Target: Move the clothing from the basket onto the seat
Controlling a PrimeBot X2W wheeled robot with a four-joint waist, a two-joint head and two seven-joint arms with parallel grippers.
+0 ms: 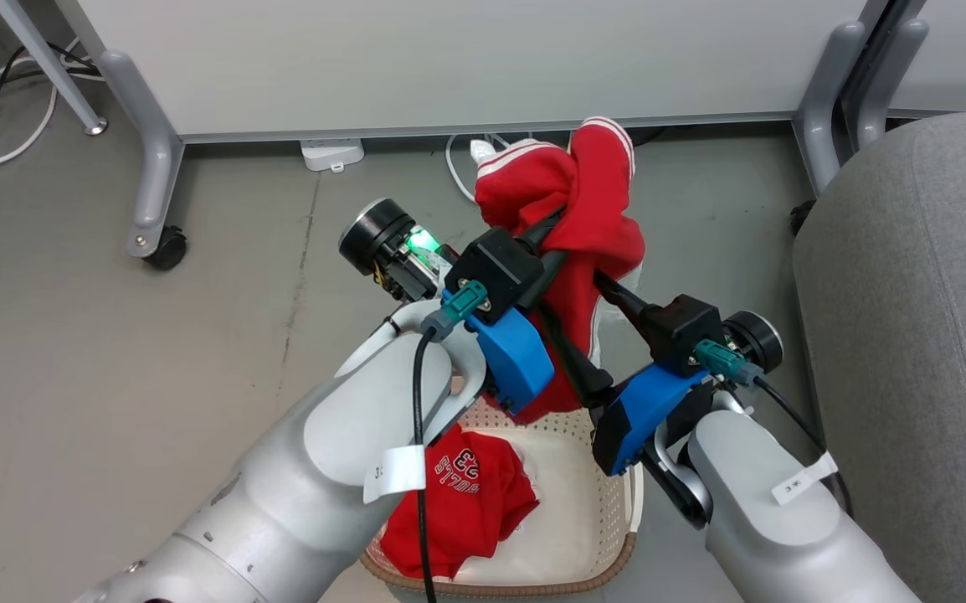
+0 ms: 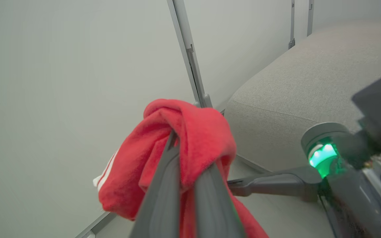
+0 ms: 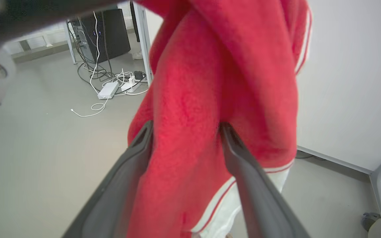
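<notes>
My gripper is about to carry away the red garment with white side stripes [image 1: 598, 236]. A gap of cream basket [image 1: 526, 436] separates the garments, so I expect the red garment to come by itself.
My left gripper [image 1: 558, 230] is shut on the red garment with white side stripes [image 1: 592, 209], which hangs bunched above the basket. In the left wrist view the fingers [image 2: 164, 185] pinch the cloth [image 2: 197, 132]. My right gripper [image 1: 608, 286] comes in from the right, open, and the hanging cloth [image 3: 190, 99] lies between its fingers [image 3: 137, 148]. The red "BULLS 23" garment [image 1: 458, 494] lies in the cream basket [image 1: 608, 519] below my arms. The grey seat [image 1: 918, 318] stands to the right, also seen as the seat [image 2: 296, 89] in the left wrist view.
A pale grey partition panel [image 1: 449, 59] on wheeled legs [image 1: 152, 218] stands behind the garment. A power strip [image 1: 332, 155] and cables lie under it. More cables [image 3: 108, 86] and a dark computer tower [image 3: 109, 31] are across the grey floor.
</notes>
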